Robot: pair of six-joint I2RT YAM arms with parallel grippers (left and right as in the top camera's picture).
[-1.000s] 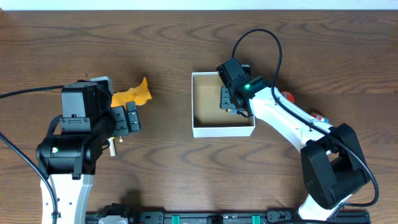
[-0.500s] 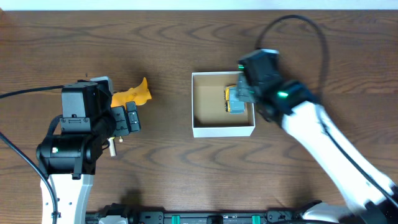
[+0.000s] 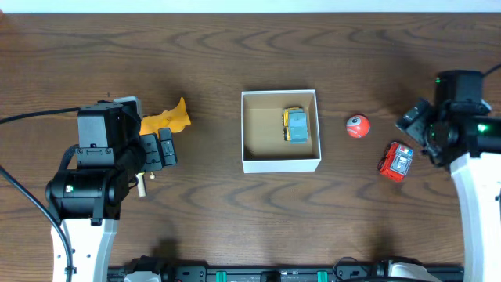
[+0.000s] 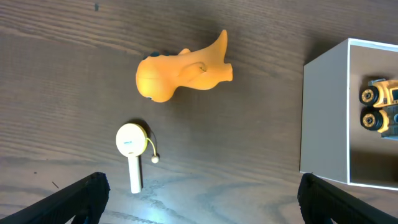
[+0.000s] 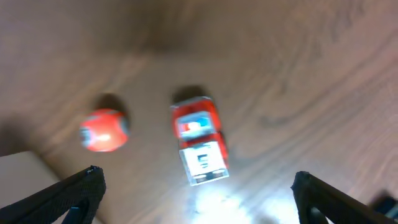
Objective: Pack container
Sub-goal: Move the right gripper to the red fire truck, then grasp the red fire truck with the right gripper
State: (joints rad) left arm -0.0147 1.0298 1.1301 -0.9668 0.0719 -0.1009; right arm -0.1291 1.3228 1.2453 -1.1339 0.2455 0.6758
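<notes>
My right gripper should keep going down until its open fingers are on either side of the truck point(image 3: 396, 161), because the red toy truck's long sides point(image 5: 200, 142) face those fingers, clear of the red ball.
The container point(image 3: 281, 163) is a white square box with a brown inside, at the table's middle. A blue and yellow toy car point(image 3: 295, 125) lies inside it at the right; its wheels show in the left wrist view point(image 4: 379, 107). A red ball point(image 3: 357, 126) and a red toy truck point(image 3: 396, 160) lie on the table right of the box. My right gripper point(image 3: 420, 128) is open and empty, hovering just right of the truck point(image 5: 200, 142) and the ball point(image 5: 102, 130). My left gripper point(image 3: 158, 149) is open and empty, just below an orange toy point(image 3: 166, 117).
In the left wrist view the orange toy point(image 4: 181, 68) lies above a small white handled toy point(image 4: 132, 149), with the container wall point(image 4: 323, 112) at the right. A corner of the box point(image 5: 18, 177) shows at the right wrist view's lower left.
My right gripper has left the box and swung far to the right, leaving the blue and yellow car inside. It now hovers by the red truck. The left arm has not moved.
</notes>
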